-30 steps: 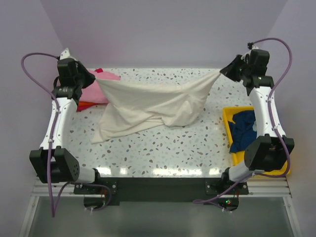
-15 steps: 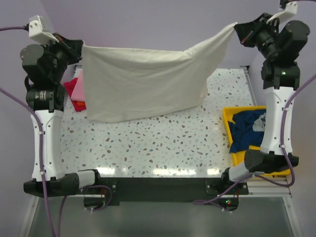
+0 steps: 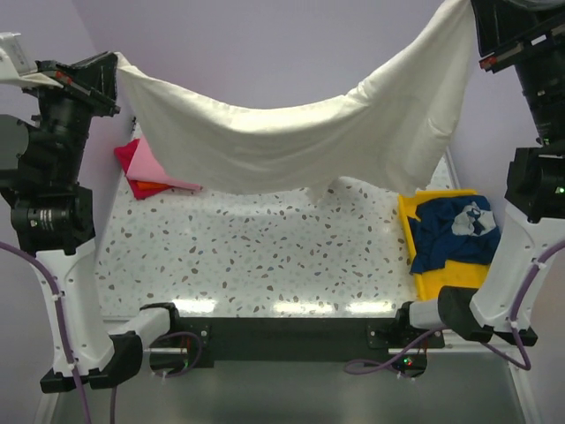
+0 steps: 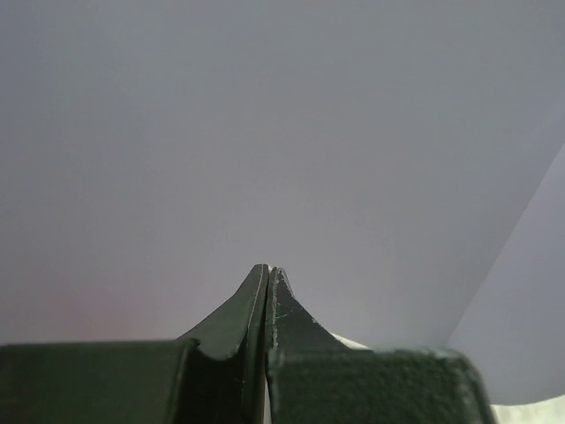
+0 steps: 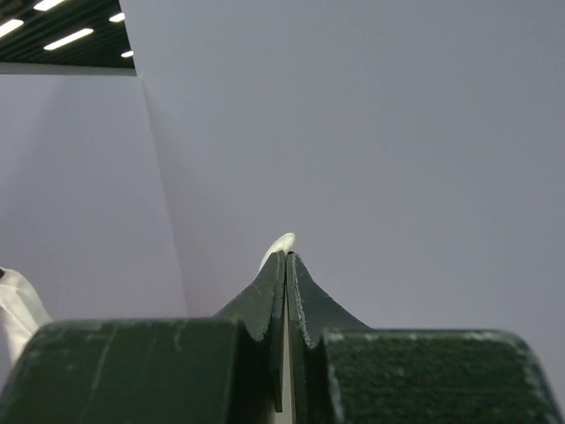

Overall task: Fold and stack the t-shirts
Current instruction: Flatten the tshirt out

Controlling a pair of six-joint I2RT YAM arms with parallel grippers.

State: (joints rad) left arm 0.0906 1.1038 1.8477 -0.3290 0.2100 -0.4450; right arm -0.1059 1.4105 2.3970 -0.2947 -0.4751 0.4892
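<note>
The cream t-shirt's lower edge (image 3: 256, 189) is hanging toward the back of the table, so I need to swing it toward the table's front edge (image 3: 274, 307) before I lay the t-shirt flat.
The large cream t-shirt (image 3: 282, 141) hangs stretched in the air between both arms, sagging in the middle, its lower edge above the back of the table. My left gripper (image 3: 116, 64) is shut on its left corner and my right gripper (image 3: 475, 13) on its right corner, at the top of the view. In the left wrist view the left gripper (image 4: 267, 269) has its jaws pressed together with a cream sliver between them. In the right wrist view cream cloth (image 5: 282, 240) pokes out past the tips of the shut right gripper (image 5: 285, 256). Both wrist views face the lilac wall.
Folded pink (image 3: 157, 168), red (image 3: 125, 157) and orange (image 3: 146, 188) t-shirts lie piled at the back left of the speckled table (image 3: 265, 256). A crumpled navy t-shirt with white print (image 3: 450, 234) lies in the yellow tray (image 3: 446, 284) at the right edge.
Both arms have risen and spread apart, lifting the cream t-shirt off the table. It went from trailing partly on the table to hanging in the air.
</note>
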